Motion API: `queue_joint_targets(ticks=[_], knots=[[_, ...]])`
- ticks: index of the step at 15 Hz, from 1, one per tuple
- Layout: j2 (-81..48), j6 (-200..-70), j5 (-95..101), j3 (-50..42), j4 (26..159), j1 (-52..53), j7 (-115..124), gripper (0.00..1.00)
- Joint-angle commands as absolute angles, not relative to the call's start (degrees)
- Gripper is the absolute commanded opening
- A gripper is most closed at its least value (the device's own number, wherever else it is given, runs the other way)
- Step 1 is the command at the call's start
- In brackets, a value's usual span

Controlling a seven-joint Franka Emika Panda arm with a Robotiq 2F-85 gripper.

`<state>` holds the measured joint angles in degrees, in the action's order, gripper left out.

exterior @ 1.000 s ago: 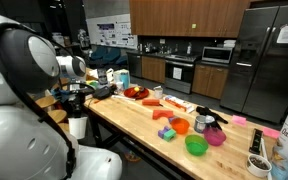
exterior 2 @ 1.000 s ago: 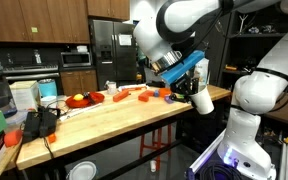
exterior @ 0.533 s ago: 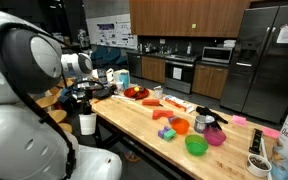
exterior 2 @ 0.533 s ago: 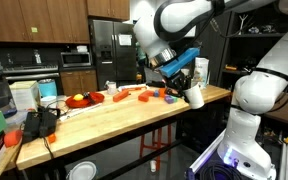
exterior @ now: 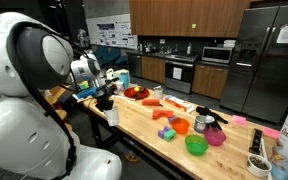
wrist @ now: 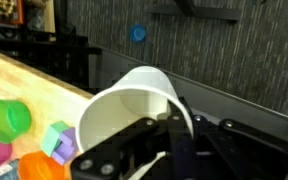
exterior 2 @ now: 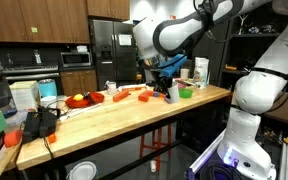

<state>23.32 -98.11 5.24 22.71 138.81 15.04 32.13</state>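
My gripper holds the white cup [exterior: 112, 117] upright and the wooden table's near edge [exterior 2: 140, 110] is clear. I should keep moving the cup there until its base rests, then release.
My gripper [wrist: 172, 140] is shut on the wall of a white cup [wrist: 134, 105], one finger inside the rim and one outside. The cup is tipped with its mouth toward the camera. In both exterior views the gripper [exterior: 106, 104] [exterior 2: 167, 87] holds the cup [exterior: 112, 116] [exterior 2: 172, 93] at the long front edge of the wooden table [exterior: 144, 128] [exterior 2: 114, 118]. Nearest below it are coloured toys: a green cup [wrist: 8, 118], a purple block [wrist: 56, 138] and an orange piece [wrist: 39, 166].
On the table are a green bowl [exterior: 196, 145], a pink bowl [exterior: 215, 136], an orange cup [exterior: 181, 126], a red plate with fruit [exterior: 134, 93] [exterior 2: 81, 100], and a black device [exterior 2: 39, 122] at the far end. Kitchen cabinets and a fridge [exterior: 269, 60] stand behind.
The arm has swung the white cup inward to the table's front edge. The cup stays gripped.
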Motion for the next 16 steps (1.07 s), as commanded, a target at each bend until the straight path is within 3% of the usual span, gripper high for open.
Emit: queue_joint_targets(ticks=[1,11,12,13,16], knots=[[19.5,-106.6,12.5,21.9,139.6,14.1,23.5,0.00],[9.1,-143.4,47.3,21.1,149.6,10.9,24.4,0.00],[8.6,-146.3,51.6,20.7,150.1,10.7,25.2,0.04],[8.3,-149.2,55.6,20.2,150.4,10.6,25.9,0.27],[8.3,-158.1,67.7,19.7,150.8,9.0,29.2,0.36]])
